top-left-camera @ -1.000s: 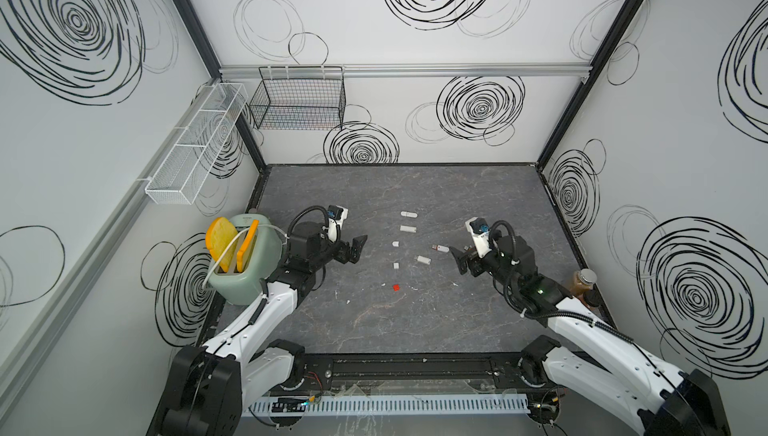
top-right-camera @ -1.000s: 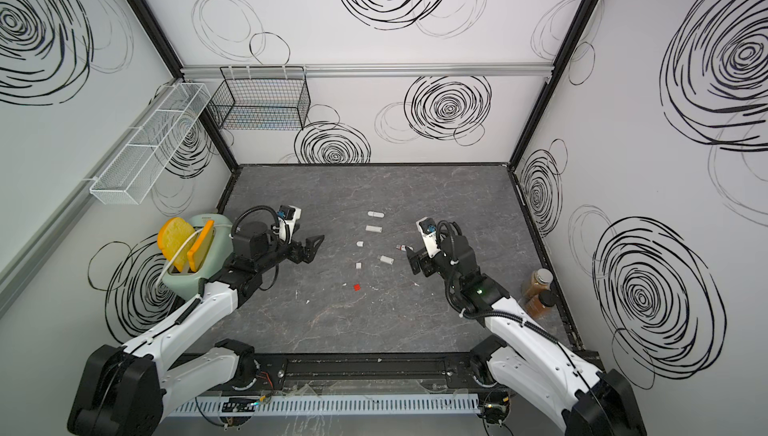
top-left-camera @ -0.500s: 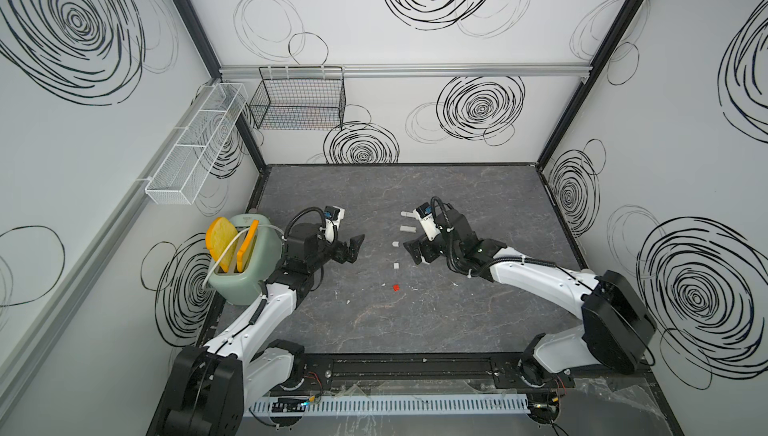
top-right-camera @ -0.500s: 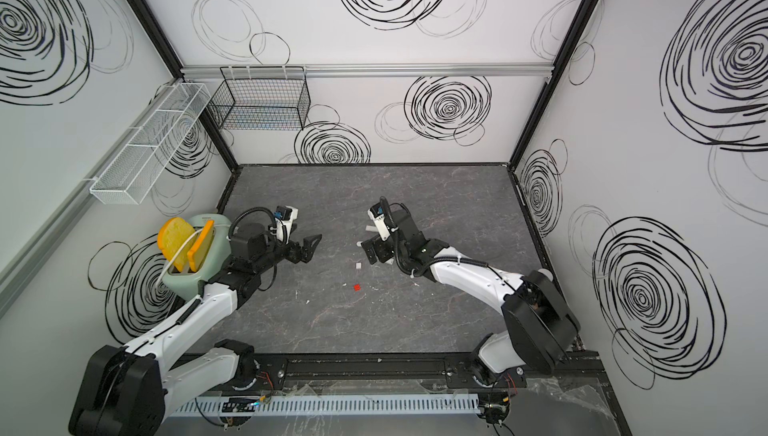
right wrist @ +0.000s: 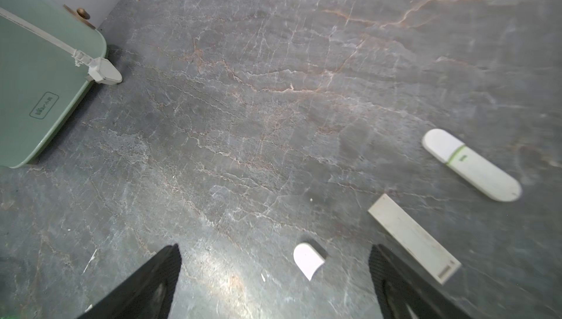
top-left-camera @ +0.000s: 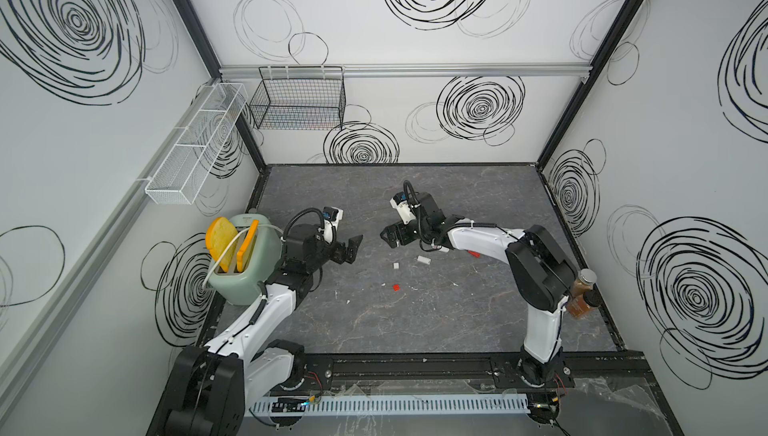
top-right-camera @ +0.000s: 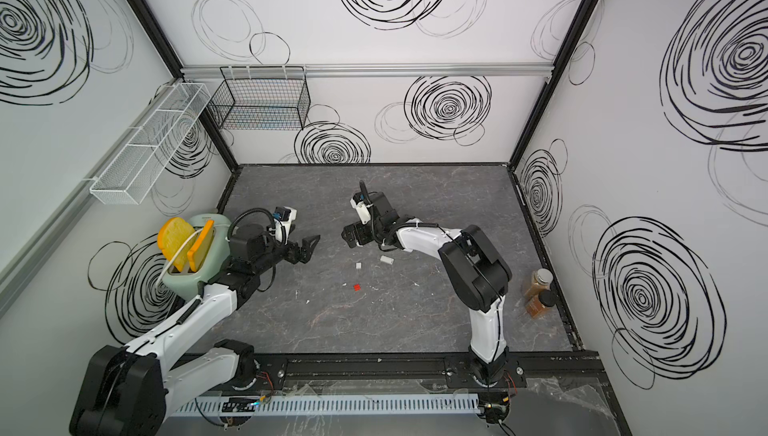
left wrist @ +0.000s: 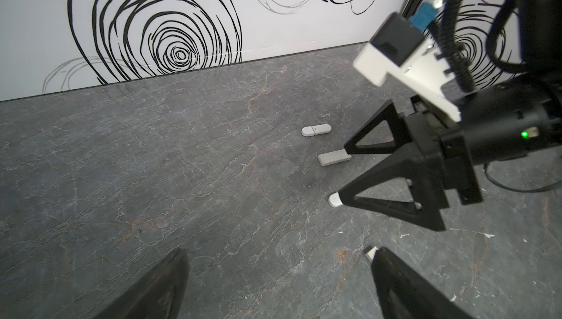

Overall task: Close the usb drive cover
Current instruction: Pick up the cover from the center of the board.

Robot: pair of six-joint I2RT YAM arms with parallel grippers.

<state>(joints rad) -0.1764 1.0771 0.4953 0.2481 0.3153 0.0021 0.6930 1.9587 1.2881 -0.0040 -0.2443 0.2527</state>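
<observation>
The white cover [right wrist: 308, 260] is still below the open fingers of my right gripper, and they point sideways over the table, so I should tilt them down toward the cover [right wrist: 297, 260] next; it's too early to close them.
A small white rounded cover [right wrist: 309, 260] lies flat on the grey tabletop below the fingers of my right gripper [right wrist: 275, 247], nearer one finger and touching neither. That gripper is open and hovers low over the table's middle [top-left-camera: 390, 236]. Just beyond the cover lie a flat white rectangular stick [right wrist: 413, 238] and a white usb drive [right wrist: 471, 165] with a green band and both ends rounded. My left gripper [left wrist: 279, 252] is open and empty, facing the right gripper [left wrist: 343, 173] from the left. The same cover [left wrist: 334, 201] shows at a right fingertip.
A green toaster [top-left-camera: 243, 259] with bread stands at the left edge beside my left arm. Two spice jars [top-left-camera: 584, 296] sit by the right wall. Loose white pieces [top-left-camera: 423, 260] [top-left-camera: 396, 265] and a red bit [top-left-camera: 396, 287] lie mid-table. Wire baskets [top-left-camera: 299, 101] hang on the walls.
My right arm has swung from the right side toward the middle and now hovers over the white pieces. The left arm has barely moved. Both grippers stay open.
</observation>
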